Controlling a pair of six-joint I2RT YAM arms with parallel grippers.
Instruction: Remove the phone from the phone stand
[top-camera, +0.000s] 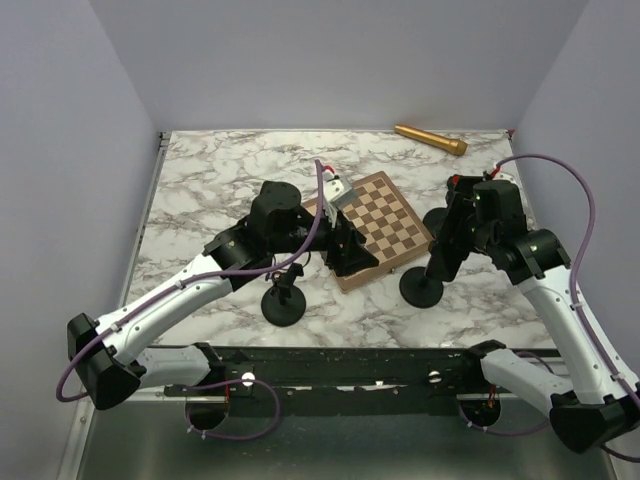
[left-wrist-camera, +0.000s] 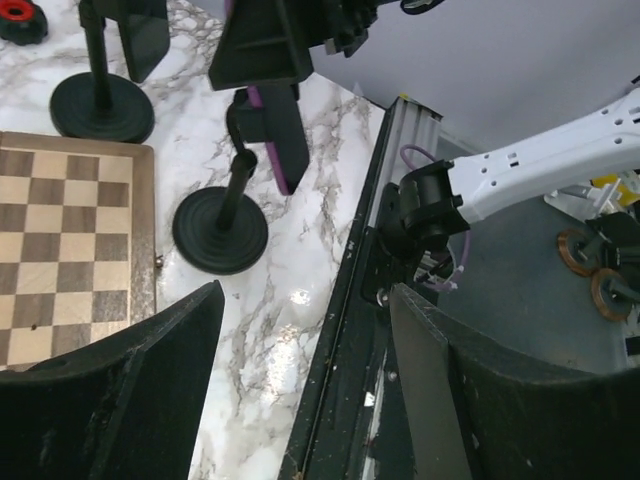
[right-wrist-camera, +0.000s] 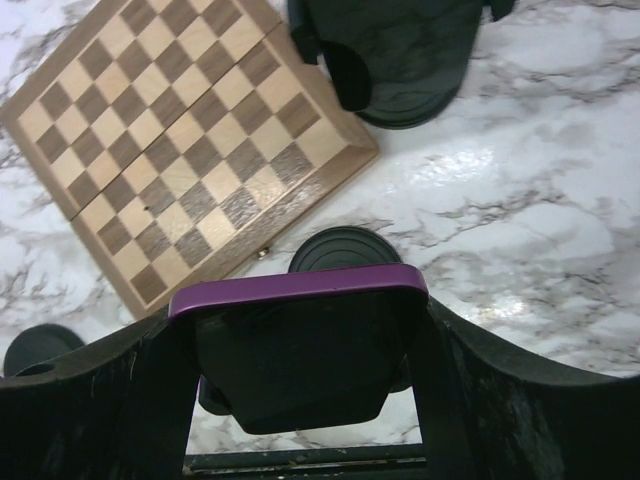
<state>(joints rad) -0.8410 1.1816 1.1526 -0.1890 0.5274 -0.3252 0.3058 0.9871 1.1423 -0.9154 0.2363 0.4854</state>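
The phone in my right gripper (left-wrist-camera: 286, 145) is held tight by the stand's head, so next my left gripper takes hold of that head (left-wrist-camera: 250, 122) and keeps the stand steady before I pull the phone out.
The phone (right-wrist-camera: 300, 285), black with a purple edge, sits upright at the head of a black phone stand (top-camera: 422, 288) with a round base, right of the chessboard. My right gripper (right-wrist-camera: 300, 330) is shut on the phone, one finger on each side. The stand's base (right-wrist-camera: 345, 250) shows just beyond the phone's top edge. From the left wrist view, the phone (left-wrist-camera: 280, 140) leans against that stand (left-wrist-camera: 220, 230) under the right gripper (left-wrist-camera: 265, 45). My left gripper (top-camera: 350, 255) stands open over the chessboard's near corner, holding nothing.
A wooden chessboard (top-camera: 385, 225) lies mid-table. A second black stand (top-camera: 283, 303) stands left of it near the front edge, and a third (left-wrist-camera: 100, 105) behind the held one. A golden cylinder (top-camera: 430, 138) lies at the back. The black front rail (left-wrist-camera: 370, 260) borders the table.
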